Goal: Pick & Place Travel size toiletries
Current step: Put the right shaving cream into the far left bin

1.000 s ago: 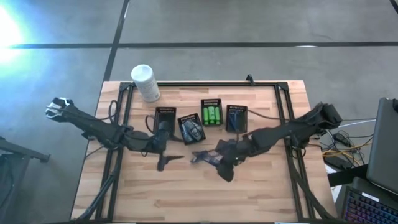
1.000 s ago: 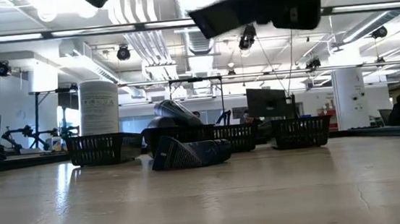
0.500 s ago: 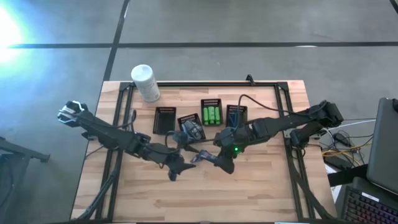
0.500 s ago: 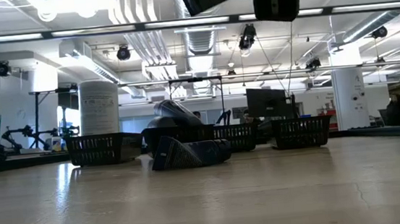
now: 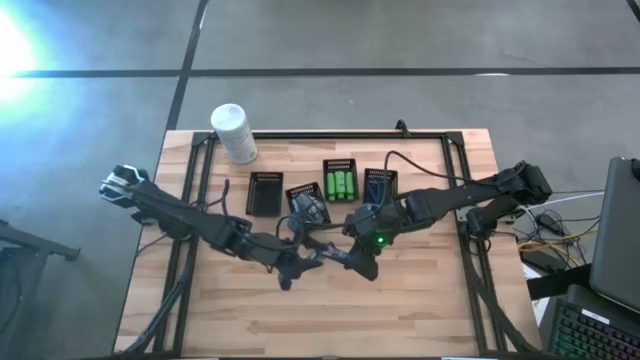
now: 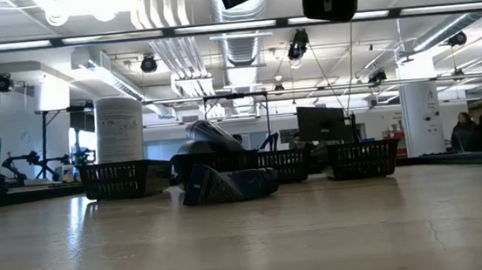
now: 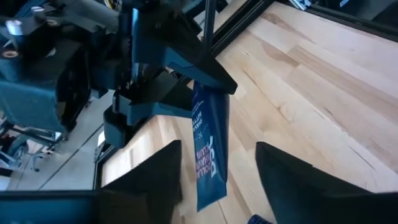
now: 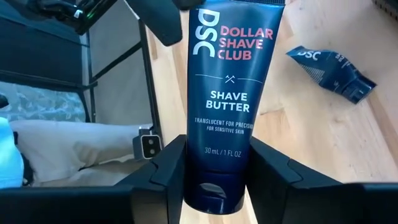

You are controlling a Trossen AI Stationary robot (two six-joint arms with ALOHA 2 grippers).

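My left gripper should take the tube's flat end (image 7: 212,198), since the empty basket (image 5: 265,195) is on that gripper's side while my right gripper holds the Shave Butter tube's cap.
My right gripper (image 8: 211,171) is shut on a dark blue flat tube (image 8: 227,93) printed "Shave Butter", raised over the table's middle (image 5: 325,252). My left gripper (image 7: 217,152) is open, one finger on each side of that tube's free end (image 7: 208,155), with gaps showing. A second dark tube (image 8: 333,74) lies flat on the wood, seen in front of the baskets in the low view (image 6: 228,186). Green bottles (image 5: 340,185) sit in one basket. My right gripper pinches the tube between its two fingers at the cap end (image 8: 211,190). The tube runs on straight ahead of the fingers, toward the table's left and my left gripper. It is lifted clear of the table.
Several black slatted baskets (image 5: 265,193) stand in a row across the table's far half. A large white canister (image 5: 232,132) stands upright at the far left corner. A black frame (image 5: 455,150) runs around the wood. Bare wood lies along the near edge.
My left gripper has swung toward the table's right and near side until its open fingers stand around the free end of the held tube. My right gripper has risen with the tube and shows higher in the low view.
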